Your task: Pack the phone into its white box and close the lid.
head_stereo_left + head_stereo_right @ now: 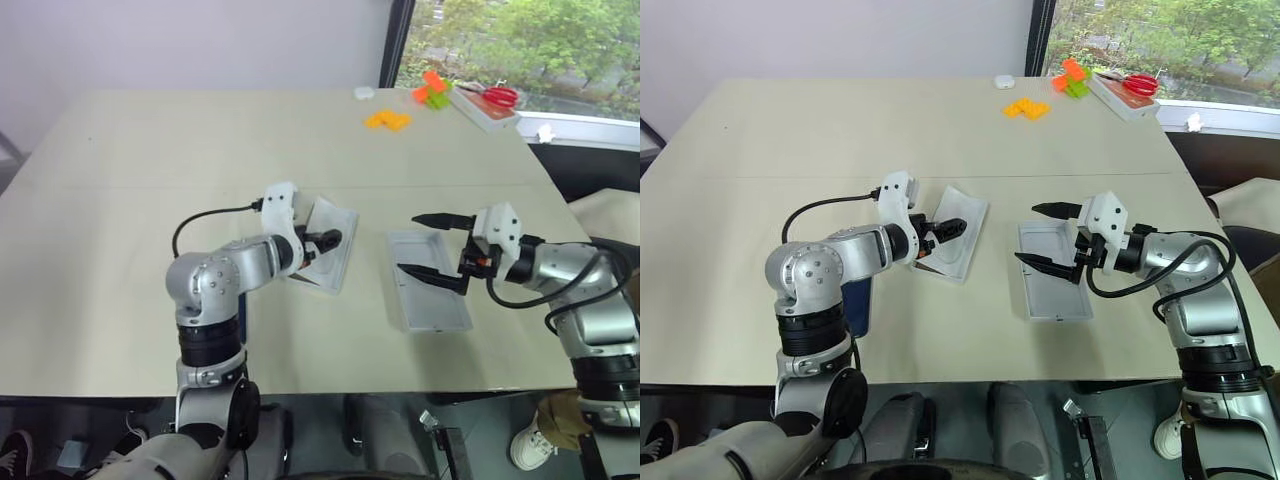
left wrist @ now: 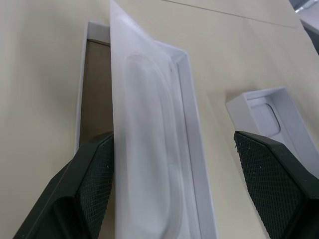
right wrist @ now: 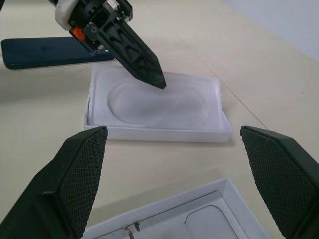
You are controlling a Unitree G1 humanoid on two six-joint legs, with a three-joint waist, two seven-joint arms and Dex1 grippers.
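The insert is tilted with its long edge [image 2: 116, 94] above the white box, so next my left gripper closes and presses the insert flat [image 2: 147, 144] before the phone goes in.
The white box [image 1: 340, 262] lies at mid-table with a flat white insert [image 3: 154, 99] with an oval recess resting in it, one long edge raised [image 2: 144, 149]. My left gripper [image 1: 335, 238] hovers just above it, open, its fingers [image 2: 94, 174] either side of the insert. The lid [image 1: 430, 300] lies to the right, open side up, showing a small rounded cut-out inside. My right gripper [image 1: 408, 243] hangs open over the lid's far end, holding nothing. The dark blue phone [image 1: 858, 305] lies flat on the table left of the box, partly under my left arm [image 3: 50, 52].
At the far right corner of the table sit orange blocks [image 1: 388, 119], orange and green pieces [image 1: 432, 90], red-handled scissors [image 1: 492, 96] on a flat white box, and a small white object [image 1: 363, 93]. The table [image 1: 150, 180] stretches bare to the left and far side.
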